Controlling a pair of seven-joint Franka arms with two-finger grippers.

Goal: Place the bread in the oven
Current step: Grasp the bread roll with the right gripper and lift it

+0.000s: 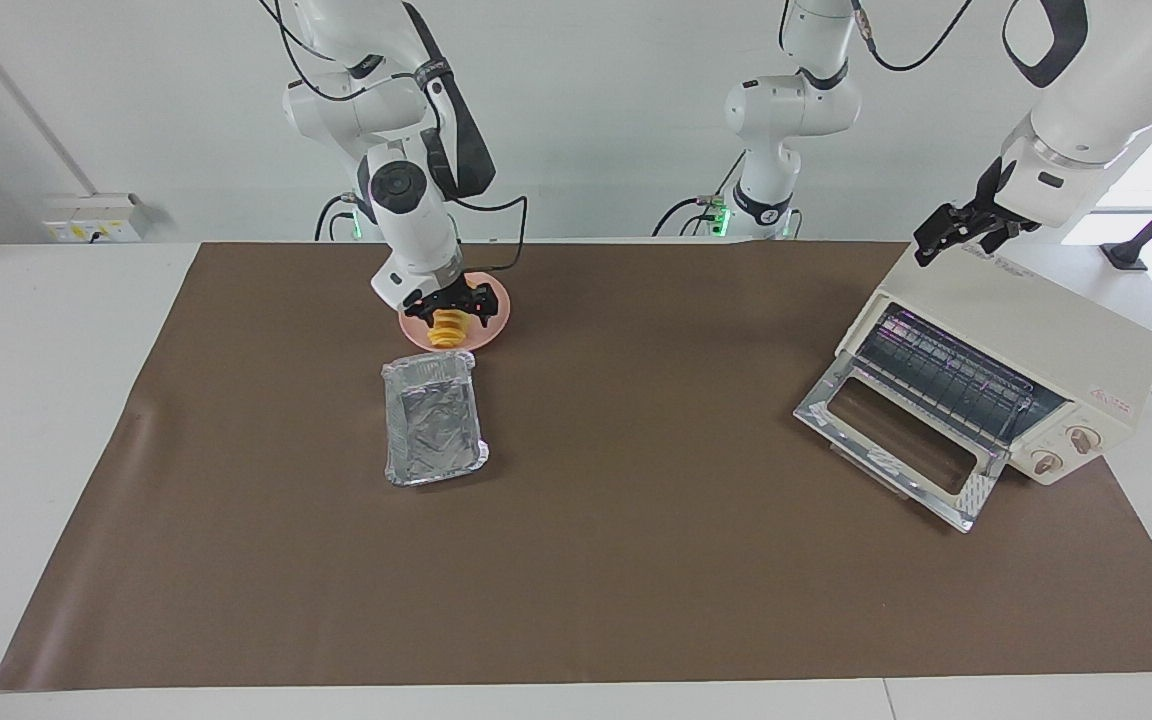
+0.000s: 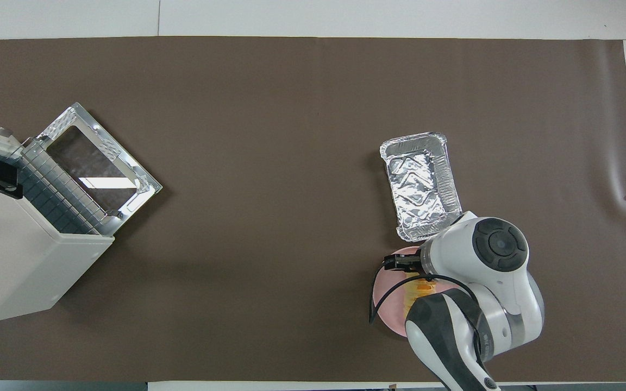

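Observation:
My gripper is going to lower the bread [image 2: 418, 291]. The silver foil tray's bottom [image 2: 420, 188] is long and wide, so I expect the bread to lie flat inside with space beside it.
The bread [image 1: 449, 328] lies on a round pink plate [image 1: 497, 299] near the robots' edge of the mat. My right gripper [image 1: 453, 308] has come down over it, open, its fingers astride the loaf and hiding most of it. From overhead the right arm covers the plate [image 2: 385, 304], and only a sliver of bread [image 2: 419, 285] shows. The cream oven [image 1: 1046, 335] stands at the left arm's end, its glass door [image 1: 896, 440] dropped open and the wire rack showing. My left gripper [image 1: 954, 233] waits, open, high above the oven.
A rectangular silver foil tray [image 1: 433, 418] lies right beside the plate, farther from the robots. A brown mat [image 1: 636, 560] covers the table. The oven's two knobs [image 1: 1064, 450] face away from the robots.

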